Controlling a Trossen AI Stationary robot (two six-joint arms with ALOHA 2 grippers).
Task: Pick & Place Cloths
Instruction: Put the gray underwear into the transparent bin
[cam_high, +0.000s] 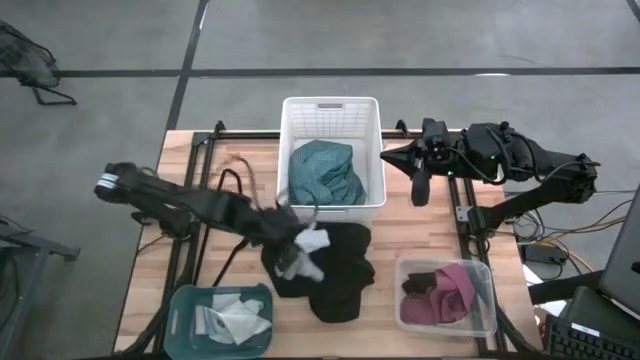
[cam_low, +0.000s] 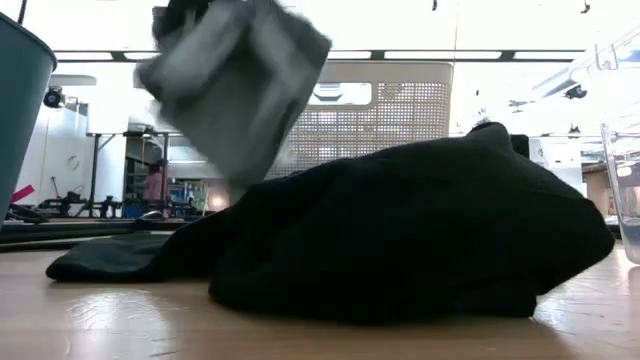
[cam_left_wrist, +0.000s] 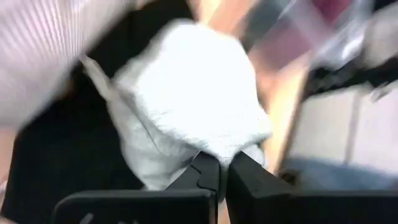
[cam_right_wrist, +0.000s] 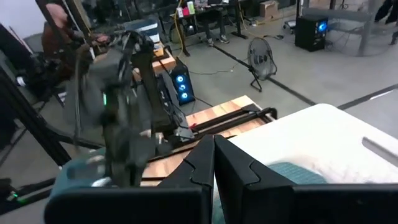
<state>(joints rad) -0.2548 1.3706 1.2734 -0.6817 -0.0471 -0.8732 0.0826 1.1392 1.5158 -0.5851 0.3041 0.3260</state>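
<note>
The clear tray (cam_high: 446, 296) is a long way across the black heap from my left gripper. My right gripper should therefore take over the white cloth (cam_high: 312, 241) and put it down there.
My left gripper (cam_high: 292, 234) is over the table's middle, shut on a small white cloth (cam_high: 310, 246), which shows as a pale bundle in the low view (cam_low: 235, 80). Under it a heap of black cloths (cam_high: 335, 272) rests on the table (cam_low: 400, 235). A teal-green cloth (cam_high: 326, 172) lies inside the white basket (cam_high: 331, 105). A maroon cloth (cam_high: 446, 290) lies in the clear tray (cam_high: 485, 300). My right gripper (cam_high: 418, 190) hangs shut beside the basket's right wall, touching nothing. My left gripper pinches the white cloth by a bunched edge (cam_left_wrist: 208, 148) between its two fingers (cam_left_wrist: 205, 177). The cloth is lifted clear of the black heap and hangs bunched below the fingers (cam_low: 240, 110).
A teal tray (cam_high: 185, 305) at the near left corner holds pale folded cloths (cam_high: 232, 318). Black cables (cam_high: 232, 185) loop on the table left of the basket. Metal rails (cam_high: 463, 215) run along both table sides. Bare wood shows at the near middle (cam_high: 300, 325).
</note>
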